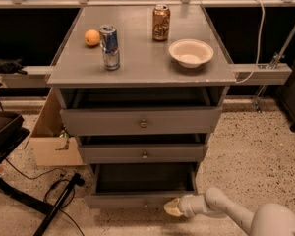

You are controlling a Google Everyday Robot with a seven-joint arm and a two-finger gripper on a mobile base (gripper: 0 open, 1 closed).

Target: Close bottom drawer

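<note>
My gripper's fingers are against the bottom drawer's front (142, 200). I should keep pushing it toward the cabinet until that front sits close beneath the middle drawer.
The bottom drawer (137, 199) of the grey cabinet stands pulled out, its dark inside open to view and its slim front panel low in the camera view. My gripper (171, 207) is at the lower right, its pale tip against the right part of that front panel. My white arm (226, 213) reaches in from the bottom right corner.
The middle drawer (143, 154) and top drawer (141, 122) stand slightly out. On the cabinet top sit an orange (92, 37), a blue can (109, 46), a brown can (161, 22) and a white bowl (191, 52). A cardboard box (51, 141) and cables (59, 193) lie on the floor at left.
</note>
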